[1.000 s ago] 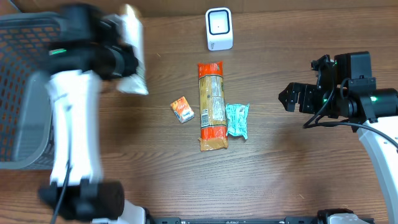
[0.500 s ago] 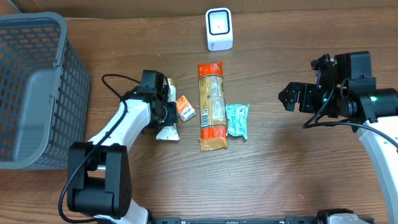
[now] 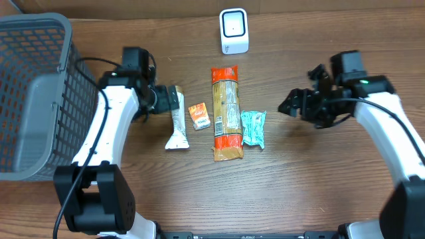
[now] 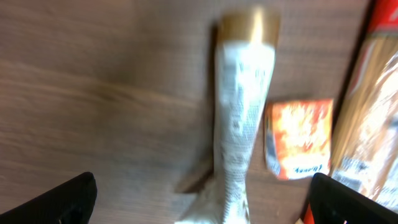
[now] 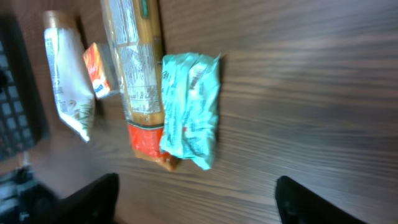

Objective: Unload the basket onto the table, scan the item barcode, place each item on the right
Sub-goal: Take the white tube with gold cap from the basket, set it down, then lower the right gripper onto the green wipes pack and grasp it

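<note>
The teal packet is lying flat against the pasta packet [image 3: 242,130], so next my right gripper pulls its near end [image 3: 254,141] free and turns the teal packet before raising it to the scanner.
A white pouch with a gold end [image 3: 176,118] lies flat on the table, left of a small orange box [image 3: 198,116], a long pasta packet [image 3: 226,113] and a teal packet [image 3: 253,127]. The white scanner [image 3: 234,30] stands at the back. My left gripper [image 3: 165,99] is open at the pouch's gold end. In the left wrist view the pouch [image 4: 242,112] runs down between the spread jaws of that gripper [image 4: 202,208], which do not touch it. My right gripper [image 3: 292,105] hangs open to the right of the teal packet [image 5: 189,109], with nothing between its fingers [image 5: 311,199].
A grey mesh basket [image 3: 33,99] fills the left side of the table. In the right wrist view the pasta packet [image 5: 137,68], the orange box [image 5: 97,70] and the pouch [image 5: 67,81] lie in a row beyond the teal packet.
My left gripper carried the white pouch down onto the table beside the orange box, opened and let it go. My right arm swung left toward the teal packet.
</note>
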Motion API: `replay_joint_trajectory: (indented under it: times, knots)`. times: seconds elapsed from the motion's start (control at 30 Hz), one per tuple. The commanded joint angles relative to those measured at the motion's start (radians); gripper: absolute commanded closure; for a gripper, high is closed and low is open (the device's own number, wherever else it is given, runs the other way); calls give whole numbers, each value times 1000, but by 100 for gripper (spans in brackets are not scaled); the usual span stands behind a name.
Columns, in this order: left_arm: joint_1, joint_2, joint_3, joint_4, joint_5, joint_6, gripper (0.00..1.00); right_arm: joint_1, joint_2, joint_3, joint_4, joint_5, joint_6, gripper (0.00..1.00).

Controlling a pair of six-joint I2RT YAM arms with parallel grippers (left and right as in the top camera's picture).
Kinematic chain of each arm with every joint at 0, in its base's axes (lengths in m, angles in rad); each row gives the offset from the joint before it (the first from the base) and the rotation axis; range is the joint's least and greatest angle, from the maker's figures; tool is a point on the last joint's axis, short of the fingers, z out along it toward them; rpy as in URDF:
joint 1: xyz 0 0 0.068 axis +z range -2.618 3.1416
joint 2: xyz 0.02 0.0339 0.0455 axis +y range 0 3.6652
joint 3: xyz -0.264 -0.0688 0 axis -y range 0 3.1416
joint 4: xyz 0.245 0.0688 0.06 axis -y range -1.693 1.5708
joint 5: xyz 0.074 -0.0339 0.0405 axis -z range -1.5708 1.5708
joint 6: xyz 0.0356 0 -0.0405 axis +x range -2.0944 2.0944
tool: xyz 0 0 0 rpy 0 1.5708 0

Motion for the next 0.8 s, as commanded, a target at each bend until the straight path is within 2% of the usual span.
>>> replay_joint_trajectory:
  times: [0.0,0.23,0.37,0.63,0.77]
  knots:
    - [2,-12,14,17,-6,23,0,86,60,17,47,-100,68,22]
    - [-1,-11,14,25,-6,23,0,274,171,17,284,-66,282,22]
    - [-1,-11,14,25,-6,23,0,337,219,17,314,19,361,23]
    - [-1,-11,14,25,-6,23,0,354,268,17,256,57,367,23]
    - [-1,-11,14,25,-6,23,0,292,265,19,159,126,281,23]
